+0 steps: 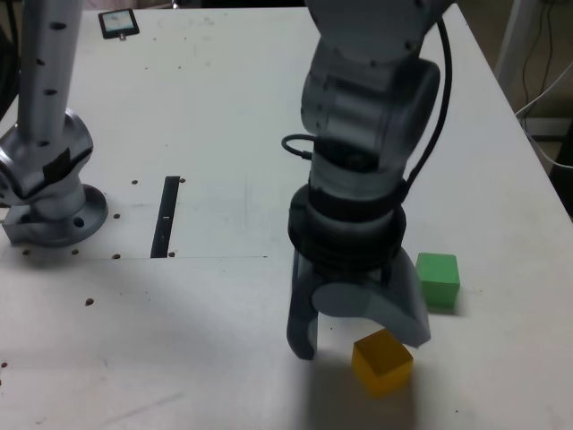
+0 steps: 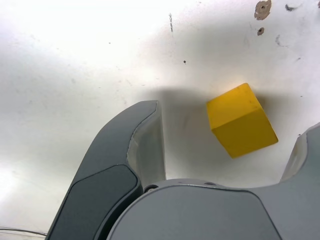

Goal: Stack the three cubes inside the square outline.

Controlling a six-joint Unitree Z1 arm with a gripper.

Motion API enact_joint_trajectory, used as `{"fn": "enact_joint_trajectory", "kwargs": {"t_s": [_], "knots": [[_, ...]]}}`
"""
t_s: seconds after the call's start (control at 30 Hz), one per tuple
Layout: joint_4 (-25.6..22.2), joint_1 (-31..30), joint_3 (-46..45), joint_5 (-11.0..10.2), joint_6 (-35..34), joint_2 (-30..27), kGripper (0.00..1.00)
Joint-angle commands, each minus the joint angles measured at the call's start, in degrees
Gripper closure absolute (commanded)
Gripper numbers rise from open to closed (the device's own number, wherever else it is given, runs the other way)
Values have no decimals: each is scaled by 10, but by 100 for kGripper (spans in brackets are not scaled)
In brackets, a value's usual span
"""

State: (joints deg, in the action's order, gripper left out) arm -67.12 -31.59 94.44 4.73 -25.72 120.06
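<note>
I can see only the yellow and green cubes around my arm (image 1: pixel 347 215), so I should expect the red cube to be hidden behind it, inside the square outline.
My gripper (image 1: pixel 358 344) hangs open just above the table near its front edge. The yellow cube (image 1: pixel 382 361) rests on the table, turned at an angle, just in front of the gap between the fingers. In the wrist view the yellow cube (image 2: pixel 241 120) lies between the two spread fingers (image 2: pixel 145 135), nearer the far one, and touches neither. The green cube (image 1: pixel 438 279) sits on the table to the exterior view's right of the gripper. The red cube and the square outline do not show; the arm hides part of the table.
A narrow black strip (image 1: pixel 167 217) lies on the table left of the arm in the exterior view. The arm's silver base (image 1: pixel 49 193) stands at the far left. A small dark device (image 1: pixel 118 23) lies at the back. The table's right edge (image 1: pixel 537 170) runs well away from the green cube.
</note>
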Motion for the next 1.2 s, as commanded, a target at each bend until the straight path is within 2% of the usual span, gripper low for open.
{"fn": "enact_joint_trajectory", "kwargs": {"t_s": [0.0, 0.17, 0.37, 0.63, 0.73, 1.03, 1.17], "knots": [[4, -1, 4, 1, 0, 13, 7], [19, -1, 12, -3, 5, 27, 7], [61, -1, 14, -8, 21, 39, 7], [61, -1, 16, -8, 25, 52, 11], [55, 1, 19, -7, 28, 55, 18], [49, 6, 26, -12, 30, 53, 56], [51, 6, 25, -13, 30, 52, 64]]}}
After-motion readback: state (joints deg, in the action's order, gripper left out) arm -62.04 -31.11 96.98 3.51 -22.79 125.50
